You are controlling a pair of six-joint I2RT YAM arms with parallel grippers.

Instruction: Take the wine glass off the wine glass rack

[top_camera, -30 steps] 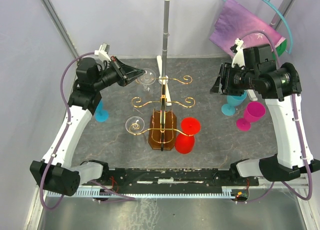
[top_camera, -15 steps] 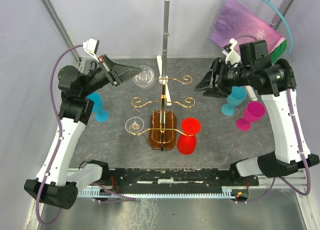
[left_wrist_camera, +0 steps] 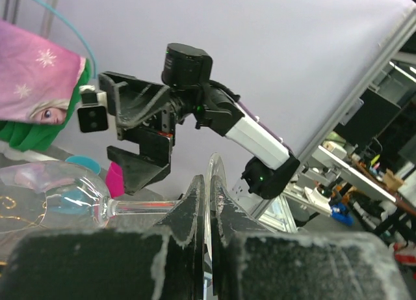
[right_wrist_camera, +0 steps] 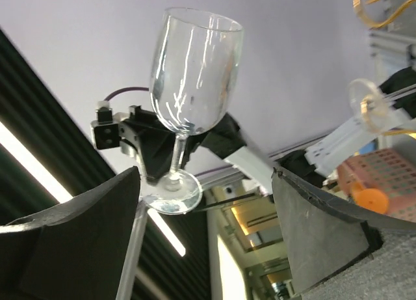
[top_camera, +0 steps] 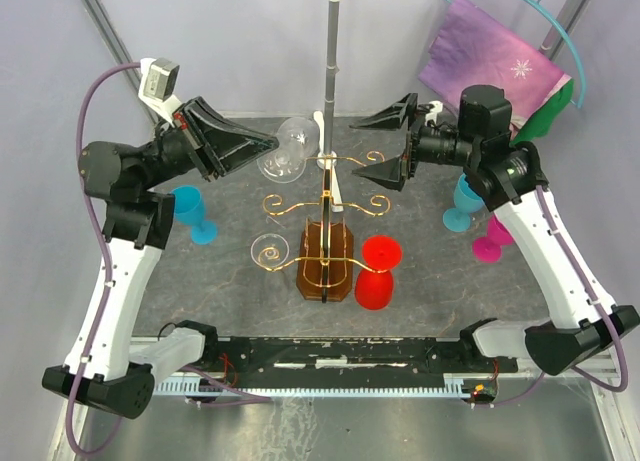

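The wine glass's foot (right_wrist_camera: 173,190) is held in my left gripper, which leaves the wine glass's bowl free. My right gripper should go on moving in before its fingers close around the bowl (top_camera: 298,140).
My left gripper (top_camera: 268,141) is shut on the round foot of a clear wine glass (top_camera: 290,147) and holds it tilted in the air, just left of the top of the gold wine glass rack (top_camera: 326,203). In the left wrist view the fingers (left_wrist_camera: 195,202) pinch the foot's thin edge, with the stem (left_wrist_camera: 140,207) pointing left. My right gripper (top_camera: 388,143) is open and empty, facing the glass from the right. The right wrist view shows the glass (right_wrist_camera: 195,72) between its spread fingers (right_wrist_camera: 71,241). A second clear glass (top_camera: 270,249) hangs on the rack's lower left arm.
A red glass (top_camera: 378,271) hangs upside down on the rack's lower right arm. A blue cup (top_camera: 190,213) is at the left. Another blue cup (top_camera: 466,203) and a pink goblet (top_camera: 490,247) are at the right. A grey pole (top_camera: 330,71) stands behind the rack, and a purple bag (top_camera: 490,66) hangs at the back right.
My left gripper has risen and tilted with the glass, carrying it up off the rack's top left arm. My right gripper has swung left toward the glass.
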